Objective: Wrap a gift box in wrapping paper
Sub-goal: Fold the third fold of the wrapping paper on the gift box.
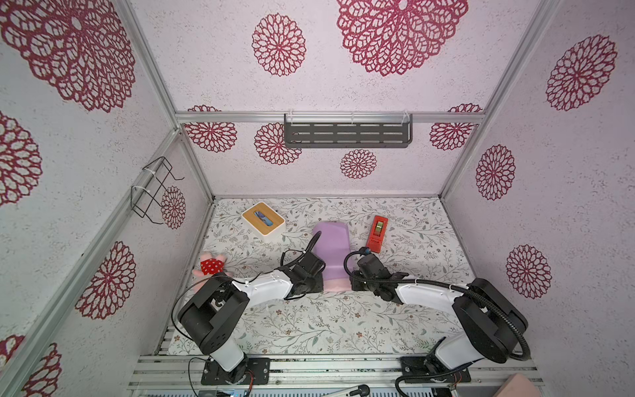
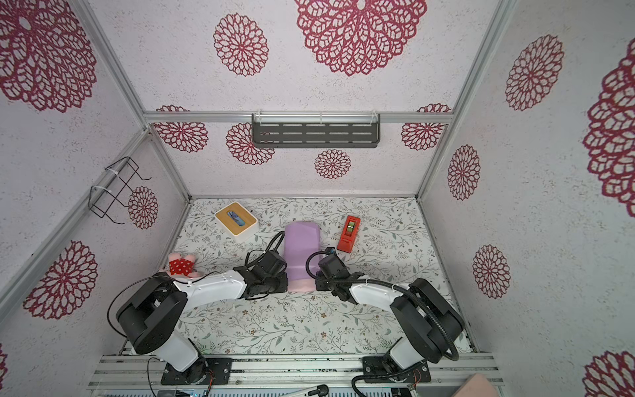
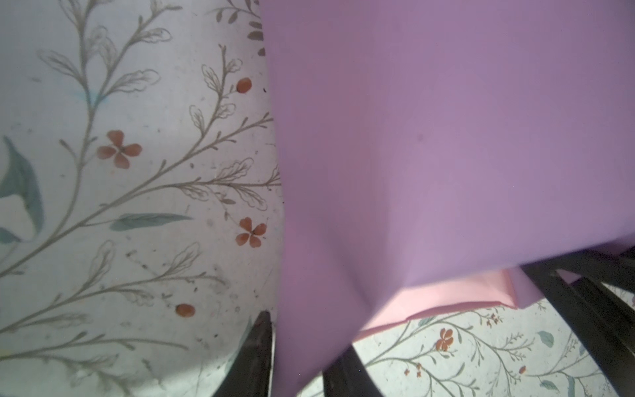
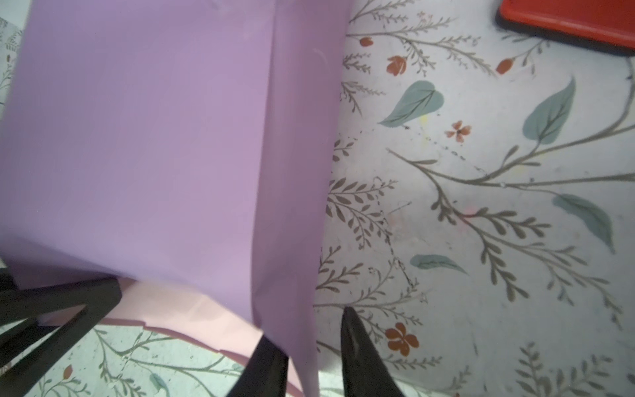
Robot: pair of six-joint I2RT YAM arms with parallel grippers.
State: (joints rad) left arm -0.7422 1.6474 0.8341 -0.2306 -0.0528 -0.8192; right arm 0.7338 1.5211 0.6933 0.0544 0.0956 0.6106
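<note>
The wrapping paper gapes [image 3: 430, 286] above the pink strip, and both grippers are at the paper's corners. My left gripper should hold the paper's top [image 1: 336, 256] while my right gripper works one of its corners.
The wrapping paper [image 1: 333, 251] [image 2: 302, 251] lies draped lilac side out over a box-shaped bulk in mid-table, with a pale pink strip at its near end. The gift box is hidden under it. My left gripper [image 1: 319, 283] [image 2: 283, 282] is at the paper's near left corner and my right gripper [image 1: 354, 285] [image 2: 318, 283] at the near right corner. In the left wrist view a hanging fold of paper [image 3: 446, 137] passes between the parted fingers of the left gripper [image 3: 302, 340]. In the right wrist view the paper's edge [image 4: 154, 137] hangs inside the right gripper [image 4: 305, 324], with a gap to one finger.
A white tissue box with a wooden top [image 1: 263, 218] stands at the back left. A red tape dispenser [image 1: 377, 233] [image 4: 567, 20] lies right of the paper. A pink plush toy [image 1: 211, 264] sits at the left edge. A dark shelf [image 1: 347, 134] hangs on the back wall.
</note>
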